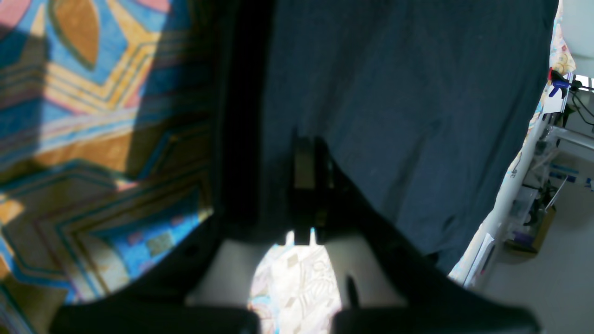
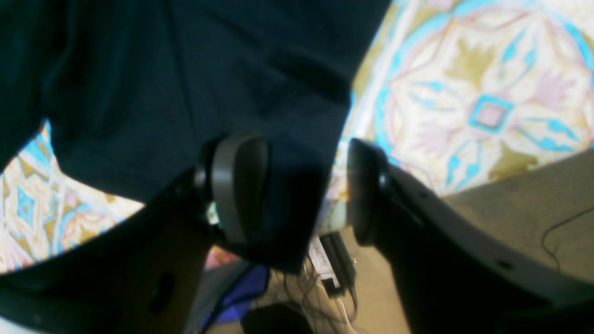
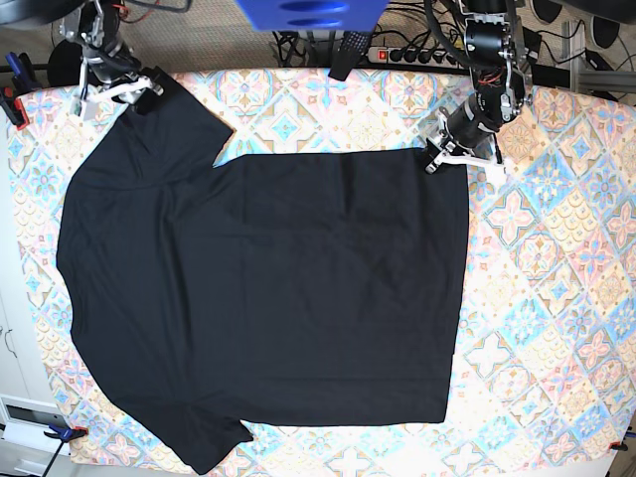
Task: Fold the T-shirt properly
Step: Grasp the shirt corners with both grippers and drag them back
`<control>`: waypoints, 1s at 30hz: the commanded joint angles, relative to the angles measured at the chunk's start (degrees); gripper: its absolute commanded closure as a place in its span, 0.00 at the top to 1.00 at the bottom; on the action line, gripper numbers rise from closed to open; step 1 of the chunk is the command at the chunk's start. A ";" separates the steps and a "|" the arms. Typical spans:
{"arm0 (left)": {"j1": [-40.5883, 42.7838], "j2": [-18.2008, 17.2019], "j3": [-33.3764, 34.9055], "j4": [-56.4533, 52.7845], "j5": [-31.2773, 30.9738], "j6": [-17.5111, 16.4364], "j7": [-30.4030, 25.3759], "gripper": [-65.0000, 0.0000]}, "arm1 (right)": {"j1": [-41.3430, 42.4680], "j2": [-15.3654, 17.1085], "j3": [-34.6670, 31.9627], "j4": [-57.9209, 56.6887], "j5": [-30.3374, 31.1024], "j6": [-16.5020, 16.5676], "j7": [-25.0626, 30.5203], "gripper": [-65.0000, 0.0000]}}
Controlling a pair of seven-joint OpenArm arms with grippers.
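Note:
The sleeve [image 2: 303, 172] lies loose in my open right gripper while my left gripper holds the corner of the hem. My right gripper should pinch the sleeve [image 3: 149, 102] before both drag the shirt back toward my base.
The black T-shirt [image 3: 298, 288] lies spread flat on the patterned tablecloth, its sleeves to the left and its hem to the right. My left gripper [image 3: 437, 154] is at the hem's far right corner. In the left wrist view it [image 1: 306, 185] looks shut on the edge of the T-shirt [image 1: 394, 116]. My right gripper [image 3: 134, 87] is at the far left sleeve. In the right wrist view it [image 2: 301, 195] is open, with a fold of the T-shirt's [image 2: 162, 83] sleeve lying between the fingers [image 2: 236, 185].
The patterned tablecloth [image 3: 556, 298] covers the table out to its edges. A power strip and cables [image 3: 397, 55] run behind the far edge. A clamp [image 3: 10, 99] grips the cloth at the far left. A blue object [image 3: 308, 12] hangs at the top.

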 commanded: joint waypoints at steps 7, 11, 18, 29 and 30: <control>0.38 -0.46 -0.12 0.73 0.38 0.25 0.24 0.00 | -0.37 0.44 -0.49 0.37 1.00 0.65 -2.13 0.48; 0.81 -0.46 -0.12 0.73 0.38 0.25 0.24 0.00 | -0.46 0.44 -2.07 0.29 4.60 4.60 -3.63 0.47; 0.99 -0.46 -0.12 0.73 0.38 0.25 0.24 0.00 | -0.55 0.44 -3.66 0.37 4.78 7.94 -3.54 0.47; 3.01 -2.65 -0.12 0.73 0.47 0.16 0.24 0.00 | -1.34 0.44 0.48 0.29 4.78 9.70 -3.45 0.00; 3.54 -3.62 -0.03 0.73 0.38 0.16 0.24 0.00 | -2.13 0.44 1.44 0.37 4.78 9.79 -3.19 0.01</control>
